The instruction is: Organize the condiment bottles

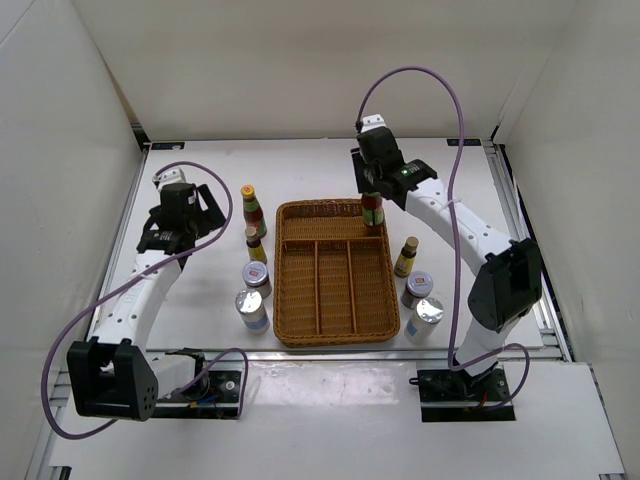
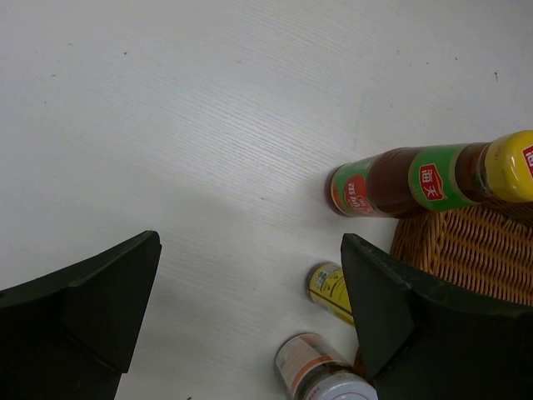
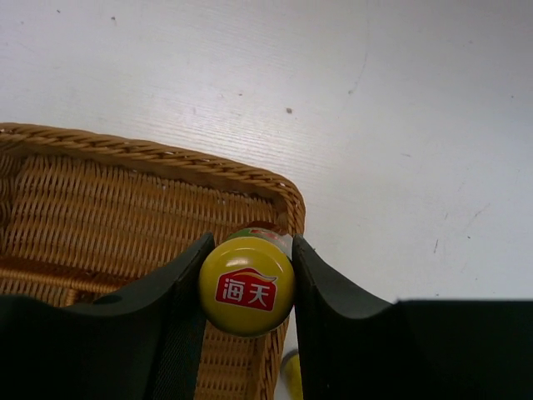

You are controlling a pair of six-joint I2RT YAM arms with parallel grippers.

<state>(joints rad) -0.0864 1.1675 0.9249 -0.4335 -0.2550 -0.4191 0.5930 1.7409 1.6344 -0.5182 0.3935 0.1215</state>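
Note:
The robot's right gripper should go on carrying the tall bottle (image 1: 372,212) inward, as it hangs upright beside the empty cross compartment (image 1: 340,224), until the bottle's base stands within the compartment's rim.
My right gripper (image 3: 248,275) is shut on the yellow cap of a tall green-necked bottle (image 3: 246,286), held upright over the far right corner of the wicker tray (image 3: 125,200); from above, that bottle (image 1: 373,212) hangs under the gripper (image 1: 372,194). My left gripper (image 2: 250,308) is open over bare table, left of another tall bottle (image 2: 416,179), a small brown yellow-capped bottle (image 2: 329,287) and a silver-lidded jar (image 2: 321,371). In the top view these stand left of the tray: tall bottle (image 1: 251,208), small bottle (image 1: 256,245), two jars (image 1: 257,278) (image 1: 251,310).
The wicker tray (image 1: 335,290) has three long compartments and one cross compartment at the far end. Right of it stand a small brown bottle (image 1: 406,256) and two silver-lidded jars (image 1: 418,289) (image 1: 426,318). White walls enclose the table on three sides.

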